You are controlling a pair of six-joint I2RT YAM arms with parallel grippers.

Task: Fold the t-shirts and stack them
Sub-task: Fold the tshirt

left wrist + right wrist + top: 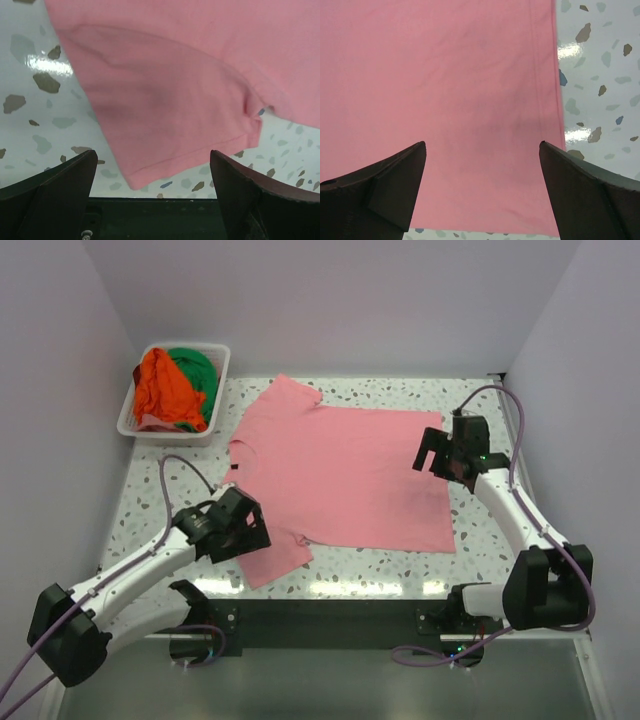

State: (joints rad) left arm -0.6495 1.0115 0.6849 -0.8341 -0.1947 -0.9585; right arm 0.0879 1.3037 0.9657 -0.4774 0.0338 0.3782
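Observation:
My gripper will carry the near sleeve (pixel 274 562) inward, and the sleeve should flop over onto the pink t-shirt's body, because loose wrinkles bunch up at the t-shirt's armpit (pixel 302 539).
The pink t-shirt (pixel 345 475) lies spread flat on the speckled table, collar to the left and hem to the right. My left gripper (pixel 248 528) is open and empty just above its near sleeve (pixel 170 100); the open jaws frame the sleeve's hem in the left wrist view (pixel 153 155). My right gripper (pixel 438 455) is open and empty above the hem at the shirt's right side (pixel 445 75), with the jaws wide apart in the right wrist view (pixel 482 145). The orange t-shirt (pixel 160 390) and the green t-shirt (pixel 197 370) lie crumpled in the basket.
A white slotted basket (pixel 222 375) stands at the back left corner. White walls close in the table on the left, back and right. A black mounting plate (pixel 330 615) runs along the near edge between the arm bases.

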